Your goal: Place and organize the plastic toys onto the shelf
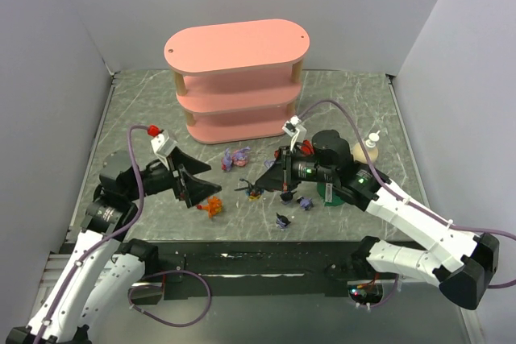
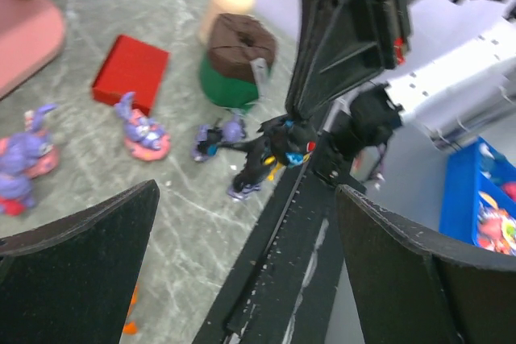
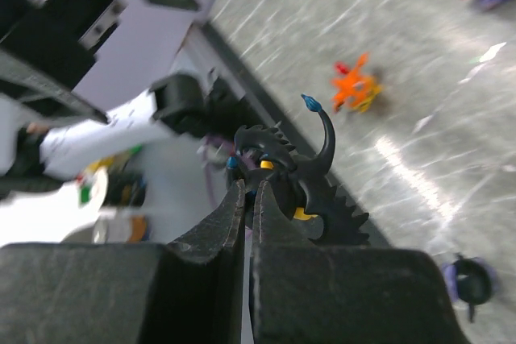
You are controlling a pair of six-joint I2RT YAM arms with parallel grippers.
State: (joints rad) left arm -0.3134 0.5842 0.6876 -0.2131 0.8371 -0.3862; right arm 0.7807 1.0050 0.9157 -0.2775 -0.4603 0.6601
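Note:
My right gripper is holding the spiky figurine [image 3: 256,173] by its head. Next, my left gripper takes hold of the figurine's free wing [image 3: 267,141] before carrying it to the shelf.
My right gripper [image 1: 264,183] is shut on the spiky black and yellow figurine [image 3: 300,176], held well above the mat; the figurine also shows in the left wrist view [image 2: 270,149]. My left gripper [image 1: 199,188] is open and empty, with the orange figurine [image 1: 212,208] just beside its tips. Lilac-pink figurines [image 1: 236,157] lie in front of the pink shelf [image 1: 238,78], whose boards look bare. Dark pointed-ear figurines [image 1: 306,201] lie under the right arm, one nearer me [image 1: 282,219]. The right wrist view shows the orange figurine [image 3: 355,86] beyond the held toy.
A green cylinder with a brown top [image 2: 230,78], a red box [image 2: 129,72] and a pale bottle [image 1: 367,147] stand at the right of the mat. A black strip [image 1: 242,259] runs along the near edge. White walls enclose the sides.

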